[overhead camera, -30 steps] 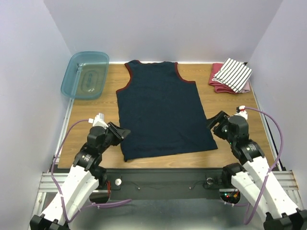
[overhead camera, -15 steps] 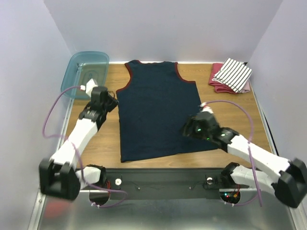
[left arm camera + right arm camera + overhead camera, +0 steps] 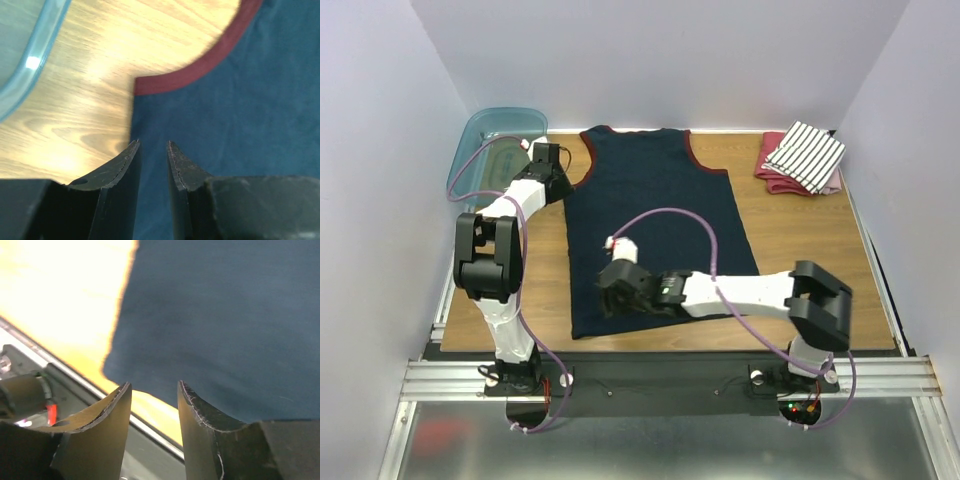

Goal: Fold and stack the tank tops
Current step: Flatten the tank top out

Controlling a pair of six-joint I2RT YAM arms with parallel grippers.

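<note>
Navy cloth inside the tank top's side edge [image 3: 132, 120] is under both fingers of my left gripper, so next I move left past that edge and then pinch the tank top's armhole corner [image 3: 138, 89] before I fold.
The navy tank top [image 3: 660, 215] with red trim lies spread flat on the middle of the table. My left gripper [image 3: 560, 168] hovers at its left edge just below the armhole. In the left wrist view its jaws [image 3: 152, 145] stand a narrow gap apart over the navy cloth [image 3: 240, 115], empty, with the red trim [image 3: 200, 75] ahead. My right arm reaches across to the near left hem, and the right gripper [image 3: 605, 305] is open. In the right wrist view its jaws [image 3: 154, 385] are apart over the hem corner [image 3: 225, 315]. The striped tank top [image 3: 805, 152] lies folded at the back right.
The teal plastic bin [image 3: 500, 150] stands at the back left, close to my left gripper, and shows in the left wrist view [image 3: 30, 60]. A pink cloth [image 3: 775, 178] lies under the striped top. The metal front rail [image 3: 30, 370] runs just beyond the hem.
My left arm has swung further back, to the navy top's left armhole. My right arm has swept left across the top, down to its near left hem corner.
</note>
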